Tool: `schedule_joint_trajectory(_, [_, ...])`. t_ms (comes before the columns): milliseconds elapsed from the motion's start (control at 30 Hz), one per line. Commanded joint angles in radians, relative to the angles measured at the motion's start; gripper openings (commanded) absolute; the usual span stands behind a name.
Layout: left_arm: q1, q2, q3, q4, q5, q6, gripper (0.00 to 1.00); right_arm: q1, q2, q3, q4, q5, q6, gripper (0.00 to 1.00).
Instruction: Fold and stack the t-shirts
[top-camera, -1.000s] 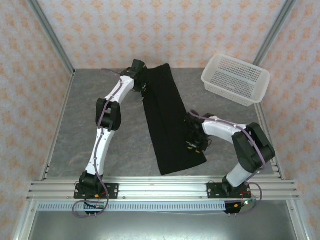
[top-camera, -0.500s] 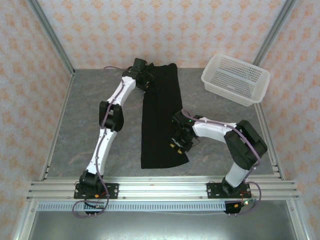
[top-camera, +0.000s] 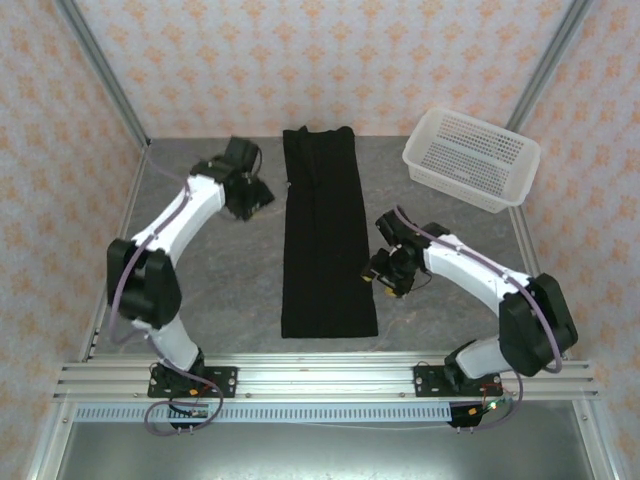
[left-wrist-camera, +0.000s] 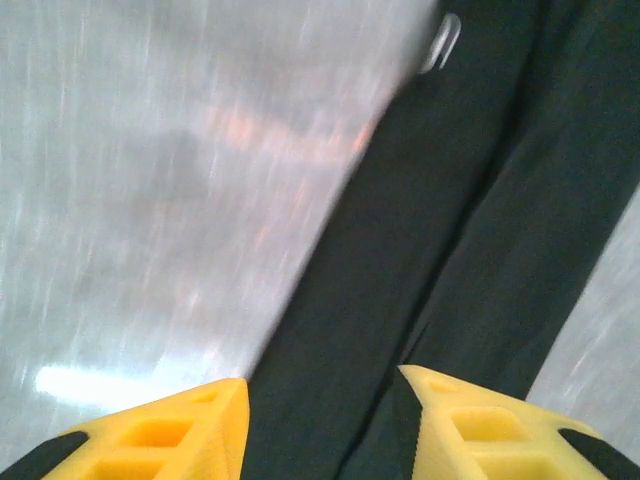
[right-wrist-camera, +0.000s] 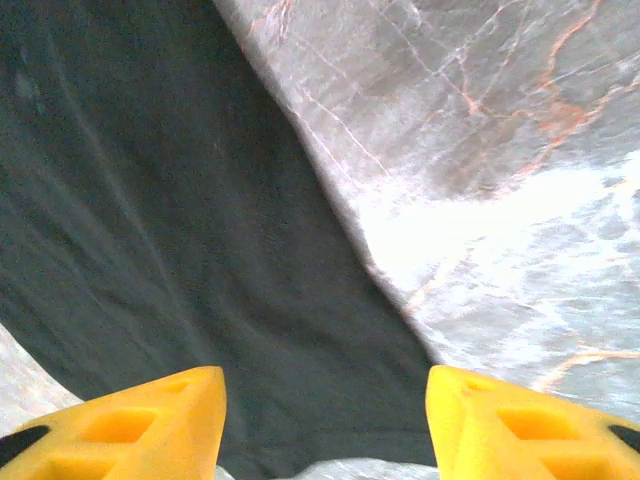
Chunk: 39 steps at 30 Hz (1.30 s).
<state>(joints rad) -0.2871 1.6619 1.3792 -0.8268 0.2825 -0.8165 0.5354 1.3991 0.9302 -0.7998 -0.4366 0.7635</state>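
Note:
I expect the black t-shirt (top-camera: 325, 225) to fold over itself, its far end staying in place, when I bring the near hem (top-camera: 329, 333) outward, because it lies flat and long.
The black t-shirt (top-camera: 325, 235) lies flat on the table as a long narrow strip, plain black side up, running from the back wall toward the front. My left gripper (top-camera: 252, 192) hovers just left of the strip's upper part, apart from it. In the left wrist view that gripper (left-wrist-camera: 325, 385) is open, and the black cloth (left-wrist-camera: 460, 200) lies below and ahead. My right gripper (top-camera: 383, 268) stands at the strip's right edge, lower down. It is also open (right-wrist-camera: 325, 385) and holds nothing, above a corner of the cloth (right-wrist-camera: 200, 250).
A white perforated basket (top-camera: 470, 158) sits at the back right corner. Grey marble table top (top-camera: 200, 290) stretches on both sides of the shirt. Metal frame posts and patterned walls enclose the table.
Both grippers have let go of the shirt. The left arm swung away to the left, and the right gripper moved right, to the cloth's edge. The strip now lies straight instead of slanted.

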Motion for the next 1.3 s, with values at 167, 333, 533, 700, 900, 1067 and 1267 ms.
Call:
schedule_joint_trajectory(167, [-0.347,-0.231,-0.504,0.043,0.199,-0.157,0.5,0.003,-0.049,-0.113,-0.104,-0.104,-0.246,0.58])
schedule_joint_trajectory(333, [-0.397,-0.269,-0.612,0.081,0.17,-0.24,0.5,0.006,-0.066,-0.155,-0.085,-0.112,-0.229,0.58])
schedule_joint_trajectory(533, [-0.446,-0.242,-0.658,0.178,0.182,-0.3,0.49,0.015,-0.058,-0.185,-0.057,-0.13,-0.21,0.58])
schedule_joint_trajectory(700, [-0.481,-0.181,-0.672,0.239,0.183,-0.328,0.4,0.038,-0.052,-0.207,-0.025,-0.14,-0.176,0.58])
schedule_joint_trajectory(900, [-0.492,-0.158,-0.661,0.235,0.159,-0.329,0.1,0.085,-0.014,-0.211,0.028,-0.146,-0.126,0.56])
schedule_joint_trajectory(1067, [-0.494,-0.193,-0.691,0.219,0.163,-0.334,0.05,0.146,0.044,-0.208,0.077,-0.161,-0.067,0.51])
schedule_joint_trajectory(1267, [-0.495,-0.216,-0.729,0.238,0.176,-0.349,0.04,0.182,0.055,-0.235,0.105,-0.147,-0.007,0.46])
